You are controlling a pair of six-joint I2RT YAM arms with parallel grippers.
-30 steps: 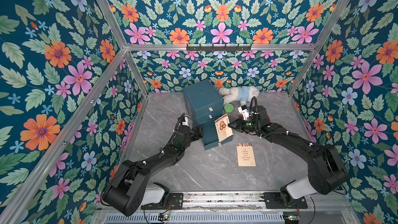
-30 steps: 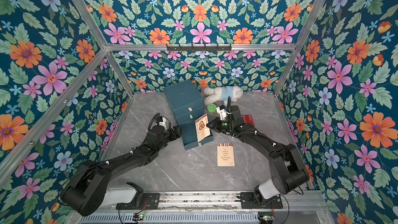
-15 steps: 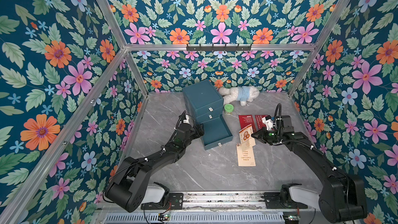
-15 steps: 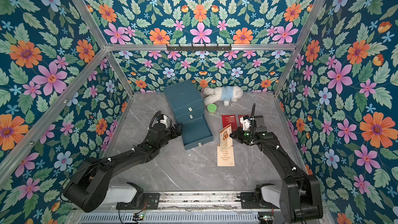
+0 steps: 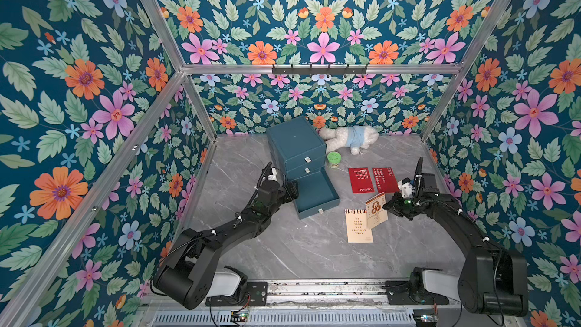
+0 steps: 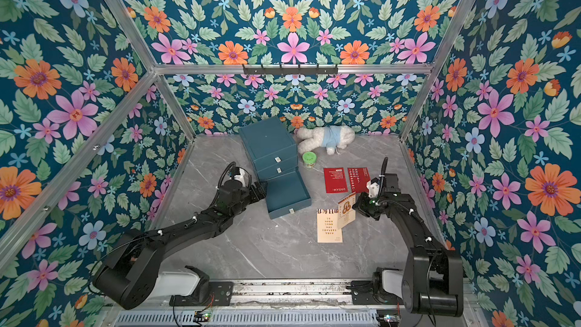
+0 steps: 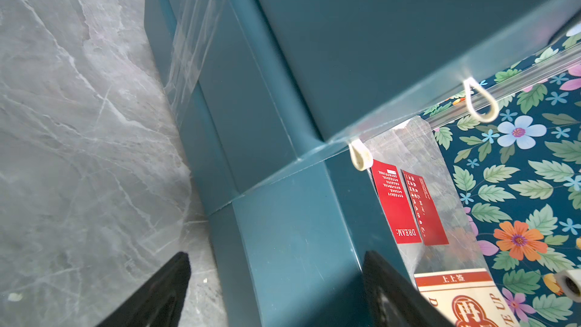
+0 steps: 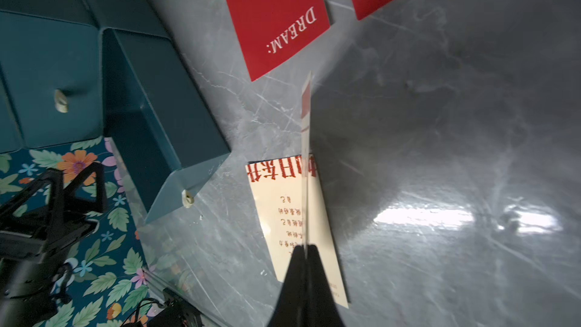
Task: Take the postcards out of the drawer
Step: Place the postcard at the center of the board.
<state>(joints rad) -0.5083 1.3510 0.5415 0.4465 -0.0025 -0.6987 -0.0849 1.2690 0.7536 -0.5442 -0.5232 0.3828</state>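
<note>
The grey floor (image 5: pixel 393 225) beside the flat cream postcard (image 5: pixel 358 231) is open, so my right gripper keeps lowering the postcard it holds until it touches there, then lets go.
The teal cabinet (image 5: pixel 295 149) has its bottom drawer (image 5: pixel 316 195) pulled out, and only the drawer's teal floor shows inside. Two red postcards (image 5: pixel 361 180) (image 5: pixel 385 180) lie flat on the grey floor to its right. A cream postcard (image 5: pixel 358 226) lies flat nearer the front. My right gripper (image 5: pixel 388 206) (image 8: pixel 304 248) is shut on another cream postcard (image 5: pixel 375 210) (image 8: pixel 306 139), held on edge just above the flat one (image 8: pixel 292 215). My left gripper (image 5: pixel 290 188) (image 7: pixel 276 256) stands open astride the drawer's left wall (image 7: pixel 283 240).
A white plush toy (image 5: pixel 349 138) lies against the back wall, and a small green jar (image 5: pixel 334 160) stands beside the cabinet. Flowered walls close in the left, right and back. The right arm's elbow is near the right wall.
My right gripper has carried the cream postcard from the drawer out to the right and down over the flat cream card. The left arm has hardly moved.
</note>
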